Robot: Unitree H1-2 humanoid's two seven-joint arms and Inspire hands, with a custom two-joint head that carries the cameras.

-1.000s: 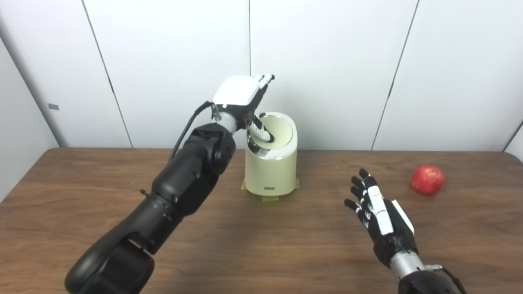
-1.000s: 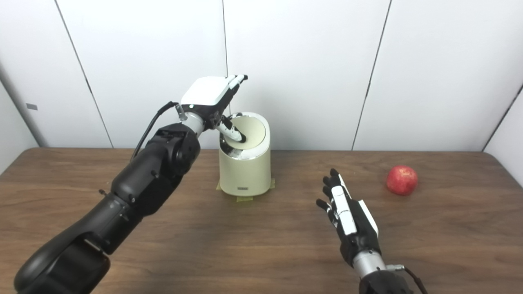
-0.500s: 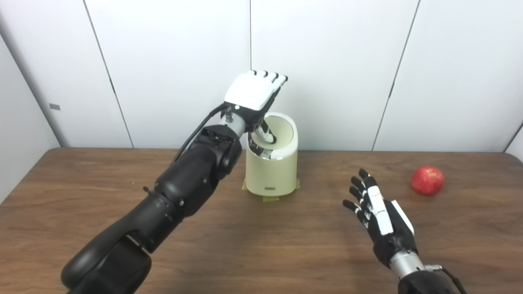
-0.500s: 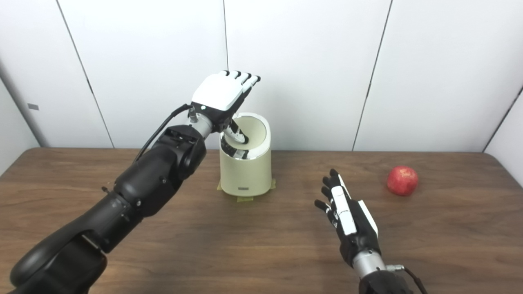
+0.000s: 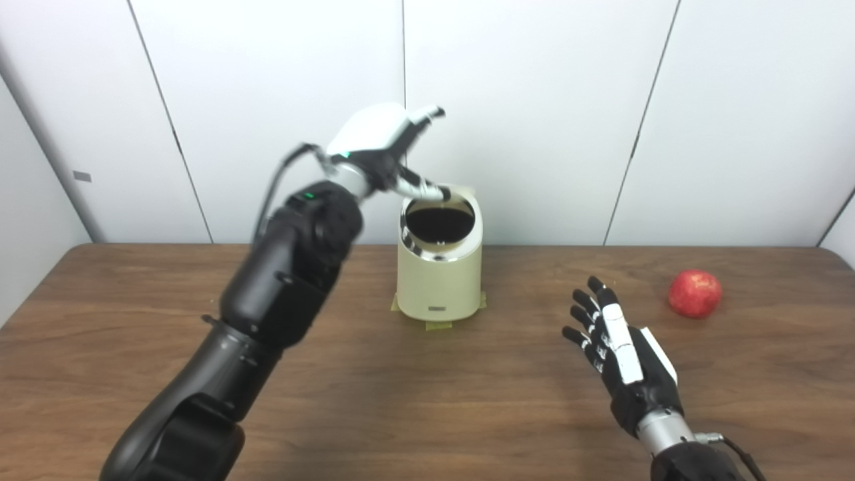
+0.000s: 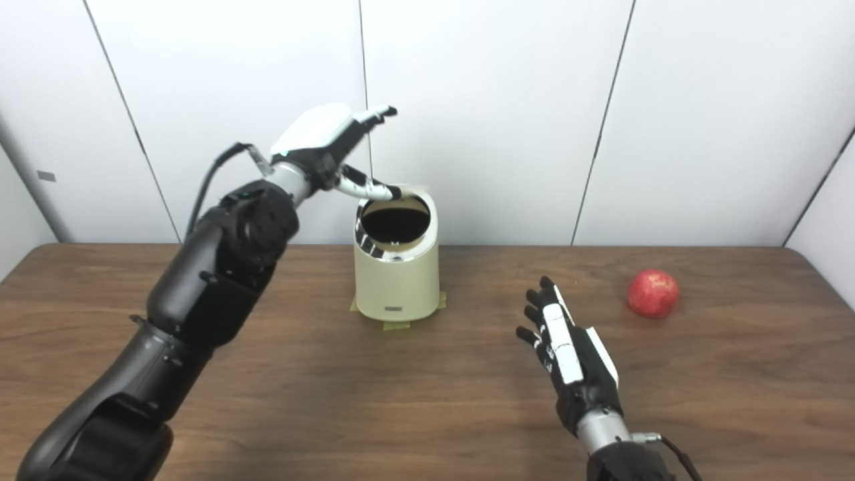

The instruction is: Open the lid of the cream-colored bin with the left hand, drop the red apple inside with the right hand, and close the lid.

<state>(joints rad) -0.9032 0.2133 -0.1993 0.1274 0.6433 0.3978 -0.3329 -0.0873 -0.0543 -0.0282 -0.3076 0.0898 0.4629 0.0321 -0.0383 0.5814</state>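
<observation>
The lid (image 5: 462, 191) should stay up on its own when I lower the red apple in, because its thin cream edge (image 5: 467, 192) leans back behind the shiny rim.
The cream-colored bin (image 5: 438, 280) stands at the middle back of the table, and its round mouth (image 5: 437, 221) shows dark inside a shiny rim. Only a thin cream edge of the lid (image 5: 462, 191) shows at the back of the rim. My left hand (image 5: 377, 137) hovers above the bin's back left, fingers spread toward the wall, its thumb (image 5: 424, 191) reaching down to the back rim by the lid. The red apple (image 5: 695, 293) lies alone at the far right. My right hand (image 5: 621, 354) floats open over the table between bin and apple, holding nothing.
Strips of tape (image 5: 437, 325) stick out from under the bin's base. White wall panels (image 5: 534, 100) rise right behind the brown table (image 5: 401, 401), close to the bin. The table's right edge lies just past the apple.
The lid has swung from covering the bin's mouth to standing back, so the dark inside shows. My left hand rose and turned, thumb now at the back rim. The right hand and apple stayed.
</observation>
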